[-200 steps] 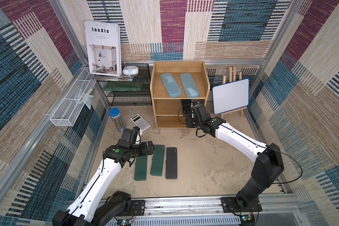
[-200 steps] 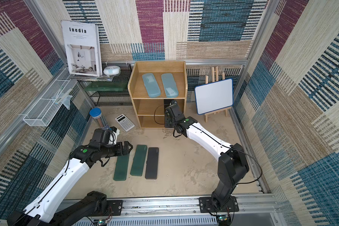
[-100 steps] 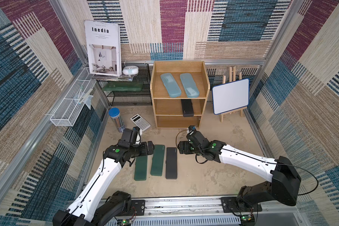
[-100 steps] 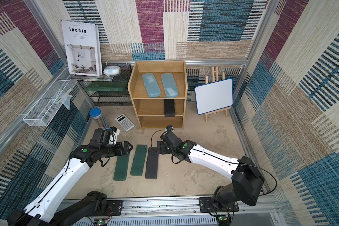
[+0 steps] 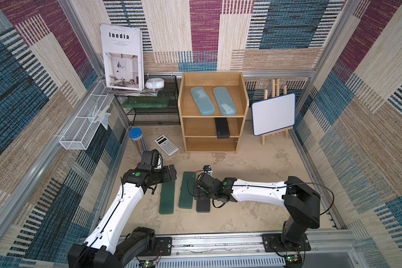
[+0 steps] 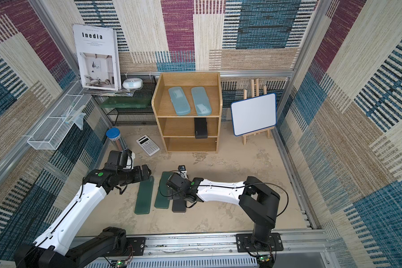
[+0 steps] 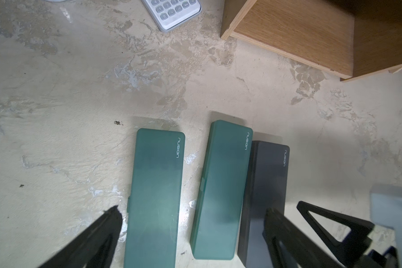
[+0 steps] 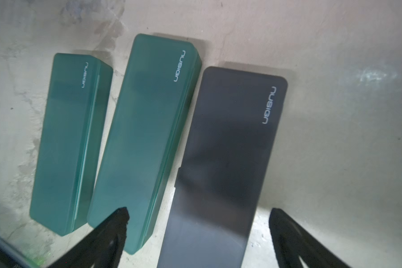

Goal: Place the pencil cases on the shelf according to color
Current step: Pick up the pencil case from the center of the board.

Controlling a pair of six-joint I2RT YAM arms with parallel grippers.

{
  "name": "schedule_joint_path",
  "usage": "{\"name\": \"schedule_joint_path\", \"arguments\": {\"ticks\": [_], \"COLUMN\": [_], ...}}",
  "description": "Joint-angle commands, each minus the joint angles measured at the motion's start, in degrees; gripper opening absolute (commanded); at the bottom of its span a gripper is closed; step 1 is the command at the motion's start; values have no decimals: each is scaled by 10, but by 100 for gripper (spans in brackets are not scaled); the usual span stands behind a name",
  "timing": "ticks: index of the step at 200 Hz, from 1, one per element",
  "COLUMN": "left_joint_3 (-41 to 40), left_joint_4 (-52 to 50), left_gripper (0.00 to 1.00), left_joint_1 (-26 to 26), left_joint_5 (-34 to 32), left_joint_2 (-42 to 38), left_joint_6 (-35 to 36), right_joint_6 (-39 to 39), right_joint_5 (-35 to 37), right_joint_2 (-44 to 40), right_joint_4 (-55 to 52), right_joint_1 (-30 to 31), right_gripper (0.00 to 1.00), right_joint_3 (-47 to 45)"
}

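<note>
Next, my right gripper will push the black case clear with its open fingers before grabbing it by its near end [image 5: 203, 206] and shelving it, because the black case lies close beside a green case.
On the floor lie two dark green pencil cases [image 5: 167, 197] [image 5: 186, 190] and, beside them, a black one [image 5: 203, 205]. My right gripper [image 8: 199, 213] is open and low over the black case [image 8: 223, 150], one finger on each side of it. My left gripper [image 7: 192, 210] is open above the far end of the left green case [image 7: 156, 185] and holds nothing. The wooden shelf [image 5: 182, 97] has two light blue cases [image 5: 202, 101] [image 5: 224, 101] on its top tier. Another black case [image 5: 222, 127] lies on its middle tier.
A white calculator [image 5: 166, 145] and a blue-lidded canister [image 5: 137, 140] lie left of the shelf. A small whiteboard on an easel [image 5: 273, 113] stands to its right. A black mesh rack [image 5: 153, 111] and a white wire basket [image 5: 84, 125] line the back left.
My right gripper has let go of a black case on the shelf's middle tier, opened, and swung down over the black case on the floor. The left arm has moved only slightly.
</note>
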Motion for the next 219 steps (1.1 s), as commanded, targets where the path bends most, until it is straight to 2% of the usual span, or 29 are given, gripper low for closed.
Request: {"name": "schedule_joint_path", "arguments": {"ticks": [1, 55, 90, 113, 153, 219], "left_joint_3": [2, 2, 3, 4, 2, 3], "left_joint_4": [-6, -6, -3, -3, 0, 0], "left_gripper": [100, 100, 100, 100, 100, 100], "left_joint_1": [4, 7, 7, 7, 7, 7], "left_joint_5": [8, 2, 13, 23, 32, 40], "left_joint_2": [-2, -2, 1, 6, 6, 11], "left_joint_6": [2, 2, 2, 2, 1, 2], "right_joint_6": [1, 11, 36, 28, -26, -120], "right_joint_5": [22, 18, 65, 67, 51, 29], "right_joint_2": [32, 79, 48, 16, -47, -117], "right_joint_4": [-58, -87, -119, -121, -83, -98], "right_joint_1": [4, 10, 7, -9, -26, -26], "right_gripper": [99, 99, 99, 99, 100, 100], "right_joint_3": [25, 33, 2, -33, -93, -99]}}
